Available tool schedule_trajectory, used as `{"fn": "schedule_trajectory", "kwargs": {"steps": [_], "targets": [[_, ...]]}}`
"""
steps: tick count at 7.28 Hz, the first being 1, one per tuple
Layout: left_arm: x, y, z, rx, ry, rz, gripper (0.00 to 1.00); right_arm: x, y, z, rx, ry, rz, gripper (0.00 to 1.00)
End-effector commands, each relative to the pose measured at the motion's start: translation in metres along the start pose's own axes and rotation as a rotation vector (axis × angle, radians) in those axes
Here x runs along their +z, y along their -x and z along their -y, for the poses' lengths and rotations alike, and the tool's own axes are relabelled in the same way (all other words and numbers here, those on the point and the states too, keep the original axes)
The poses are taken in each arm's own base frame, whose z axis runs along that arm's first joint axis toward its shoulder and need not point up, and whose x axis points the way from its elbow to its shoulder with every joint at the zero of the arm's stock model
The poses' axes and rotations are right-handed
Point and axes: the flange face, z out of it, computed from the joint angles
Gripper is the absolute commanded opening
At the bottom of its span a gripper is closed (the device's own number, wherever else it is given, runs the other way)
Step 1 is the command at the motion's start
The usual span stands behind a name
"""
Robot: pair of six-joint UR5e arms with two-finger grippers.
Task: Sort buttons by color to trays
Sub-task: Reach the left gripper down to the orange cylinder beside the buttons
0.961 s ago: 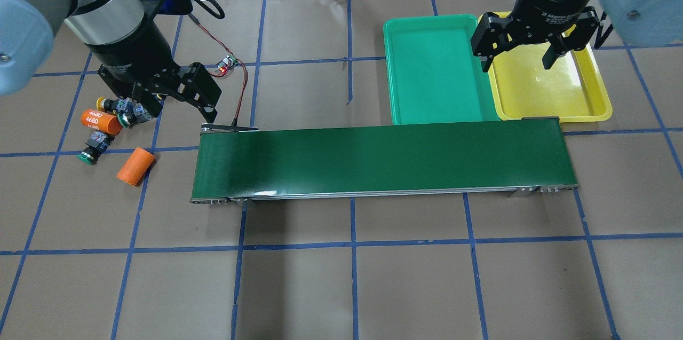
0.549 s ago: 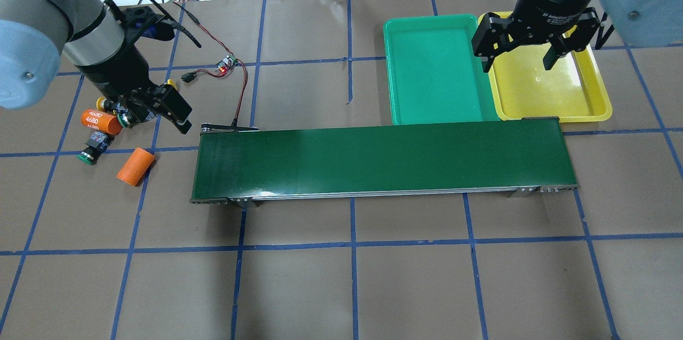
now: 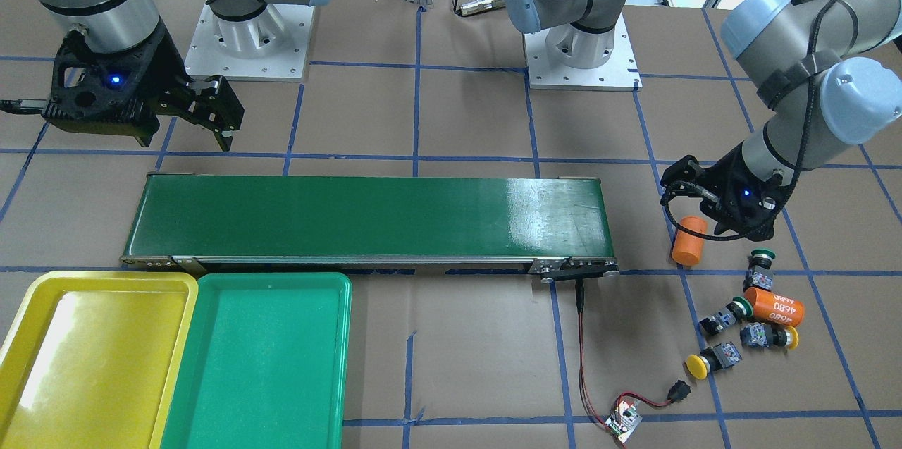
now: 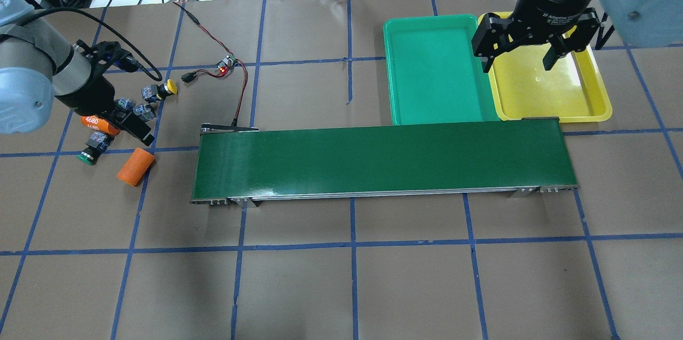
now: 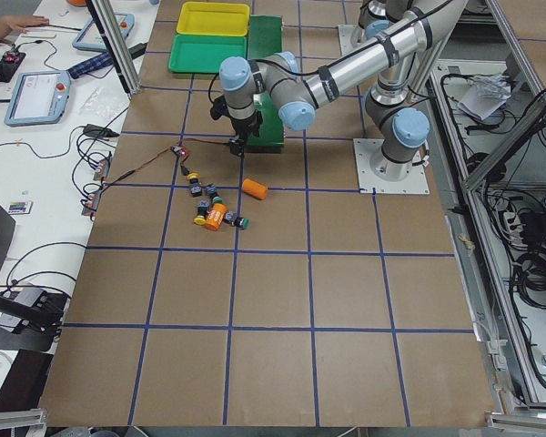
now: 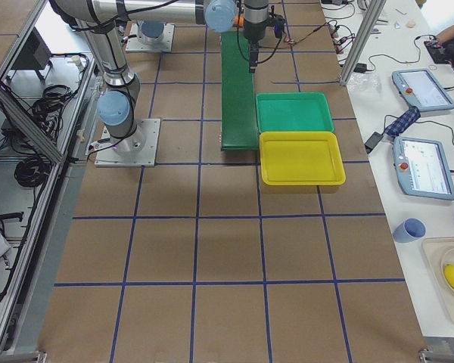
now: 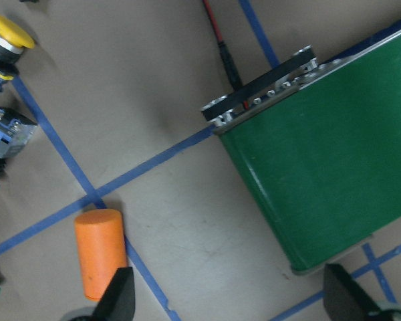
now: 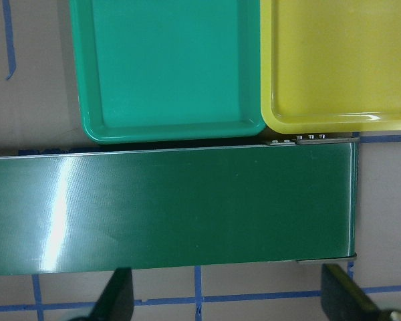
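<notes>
The conveyor belt [image 3: 372, 216] curls over its end [image 3: 607, 222], so I expect it to bring the plain orange cylinder toward my right gripper once I lay the cylinder there.
Four buttons lie in a loose group at the table's left end. One yellow button [image 4: 160, 89] [image 3: 708, 361] lies farthest out. The second yellow button [image 3: 775, 336] and a green button [image 3: 722, 315] lie beside a labelled orange cylinder. The other green button [image 4: 92, 149] [image 3: 760, 264] is nearest the robot. My left gripper [image 4: 140, 136] [image 7: 227, 301] is open and empty, still well above the table, over the group's edge near a plain orange cylinder. My right gripper [image 4: 517, 57] [image 8: 227, 301] is open and empty above the right part of the belt. Both trays are empty.
A long dark-green conveyor belt [image 4: 381, 158] crosses the middle, its right end against the trays. Orange cylinders lie among the buttons: the labelled one [image 3: 774, 304] and the plain one [image 4: 136, 165] [image 7: 100, 254]. A small circuit board [image 4: 227, 64] with red wires lies beyond the belt's left end.
My left gripper has swung left and toward the robot, down beside the button group. This uncovered the far yellow button and covered the other yellow cap overhead. The right arm has not moved.
</notes>
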Motion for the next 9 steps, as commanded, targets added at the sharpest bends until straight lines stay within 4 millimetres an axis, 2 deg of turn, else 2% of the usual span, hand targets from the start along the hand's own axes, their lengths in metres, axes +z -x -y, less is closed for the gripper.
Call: {"fn": "schedule_trajectory", "kwargs": {"steps": [1,2,3,5,6,7,9], "targets": [[0.03,0.04,-0.009,0.082,-0.013,0.012,1.0,0.0,-0.001,0.0,0.002,0.0,0.001,1.0],[0.044,0.052,-0.011,0.097,-0.003,0.011,1.0,0.0,-0.001,0.0,0.002,0.0,0.001,1.0],[0.048,0.064,-0.01,0.113,0.003,0.092,1.0,0.0,-0.001,0.0,0.002,0.0,0.001,1.0],[0.081,0.081,-0.027,0.062,0.03,0.028,1.0,0.0,0.0,0.0,0.0,0.0,0.0,1.0],[0.093,0.072,-0.036,0.06,0.049,0.002,1.0,0.0,0.0,0.0,0.0,0.0,0.0,1.0],[0.101,0.071,-0.038,0.059,0.053,-0.006,1.0,0.001,0.0,0.0,0.0,0.003,-0.002,1.0],[0.102,0.064,-0.037,-0.001,0.066,-0.024,1.0,0.002,0.0,-0.001,-0.002,0.003,-0.003,1.0]]}}
